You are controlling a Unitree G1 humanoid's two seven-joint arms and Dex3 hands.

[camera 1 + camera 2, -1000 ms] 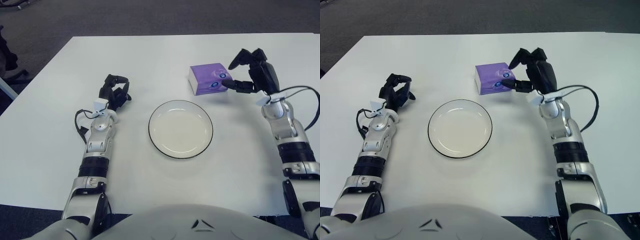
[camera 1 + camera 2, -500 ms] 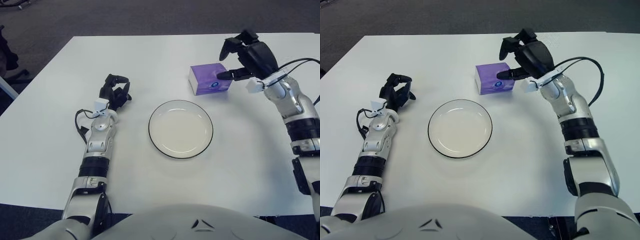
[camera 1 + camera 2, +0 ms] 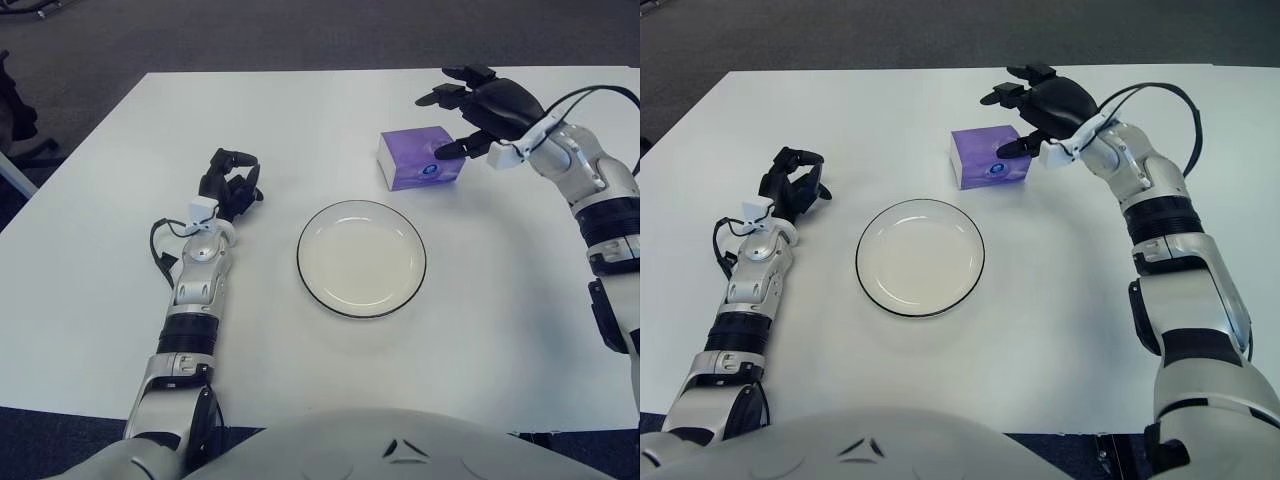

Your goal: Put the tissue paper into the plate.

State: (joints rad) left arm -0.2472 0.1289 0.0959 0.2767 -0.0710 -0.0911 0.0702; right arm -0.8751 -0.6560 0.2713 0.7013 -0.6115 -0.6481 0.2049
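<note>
The tissue pack [image 3: 420, 159] will squash in and bend between my fingers when I pick it up, because a white end [image 3: 386, 163] shows next to the purple wrapper.
A purple tissue pack [image 3: 417, 159] lies on the white table, behind and to the right of the white plate [image 3: 361, 257] with a dark rim. The plate has nothing on it. My right hand [image 3: 468, 112] hovers over the pack's right end with its fingers spread; one fingertip [image 3: 443, 152] is at the pack's right edge. It holds nothing. My left hand [image 3: 229, 183] rests on the table to the left of the plate, fingers curled, holding nothing.
The white table [image 3: 320, 360] ends at its far edge just behind the right hand, with dark carpet beyond. A black cable [image 3: 600, 95] loops from the right wrist.
My right hand has swung up and back from beside the pack to over its right end, and the forearm has turned flatter. The pack, the plate and the left hand have not moved.
</note>
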